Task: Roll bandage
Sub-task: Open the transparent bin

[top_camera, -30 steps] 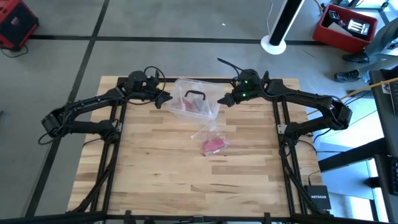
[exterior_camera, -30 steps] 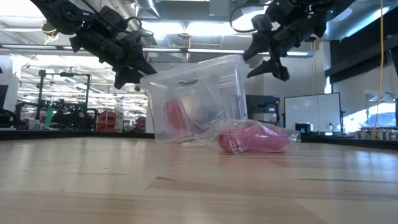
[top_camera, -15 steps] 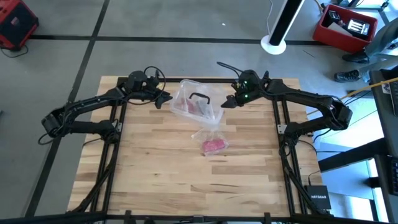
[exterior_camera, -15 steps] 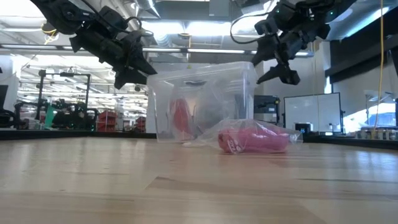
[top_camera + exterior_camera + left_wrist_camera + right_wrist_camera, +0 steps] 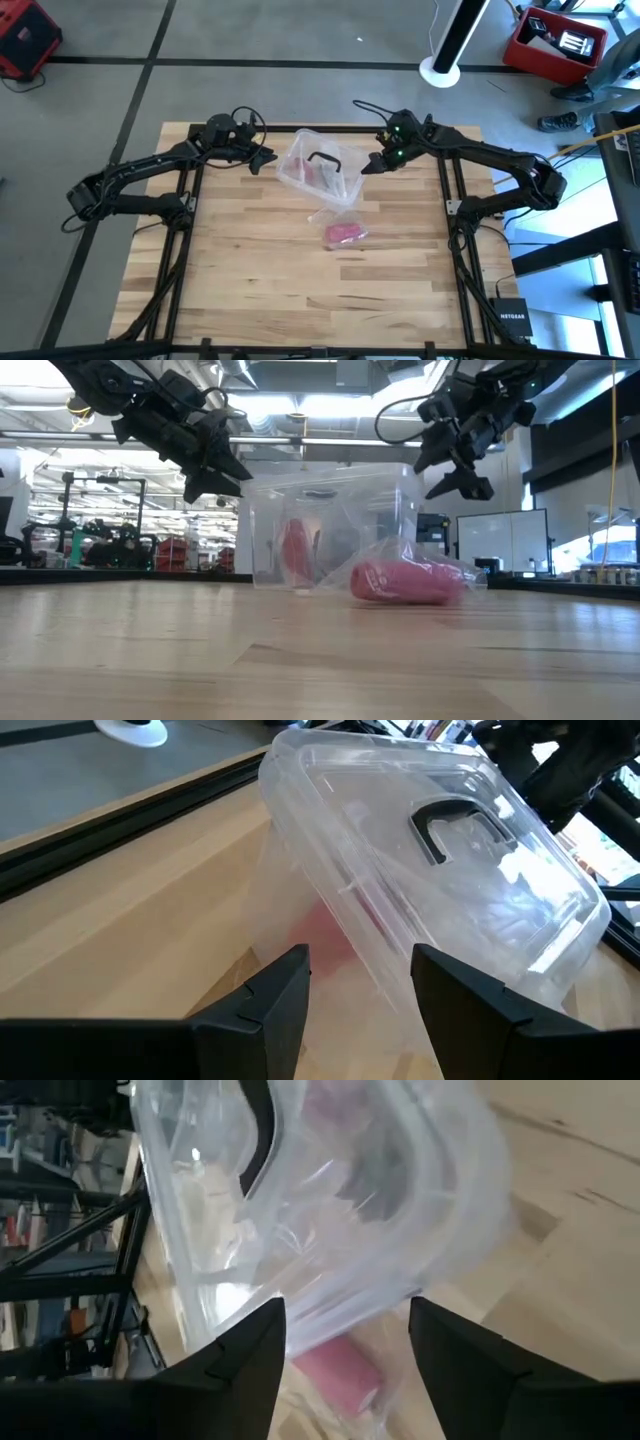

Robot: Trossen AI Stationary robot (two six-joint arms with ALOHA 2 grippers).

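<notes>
Pink and grey shapes point(image 5: 303, 169) can be seen through the clear lid point(image 5: 326, 160), so the robot should expect to find wrapped packets inside the box when it lifts the lid off.
A pink bandage roll point(image 5: 344, 234) lies inside a crumpled clear wrapper point(image 5: 440, 570) on the middle of the wooden table point(image 5: 230, 290). Behind it stands a clear plastic box point(image 5: 318, 172) with a black lid handle point(image 5: 322, 157). Something pink point(image 5: 293, 550) shows inside it. My left gripper point(image 5: 268, 160) stands open at the box's left end, with the box's corner point(image 5: 350, 935) showing between its fingers. My right gripper point(image 5: 368, 166) is at the box's right end, open around its edge. My left gripper: I cannot tell whether its fingers touch the box's corner. My right gripper has the rim at the box's right corner point(image 5: 390, 1302) between its two fingers. It comes from the table's right side, slanting down. The box's bottom point(image 5: 300, 587) seems to rest on the table.
Black frame rails point(image 5: 185, 200) run along the table's left and right sides under the arms. The near half of the table is bare wood point(image 5: 300, 300). Beyond the far edge are a white post base point(image 5: 440, 70) and a red bin point(image 5: 555, 40) on the floor.
My right gripper has moved a little toward the table's near and right edges, tipping down and rolling. The box has turned with it: its right end has swung toward the near edge, while its left end by my left gripper has stayed put.
</notes>
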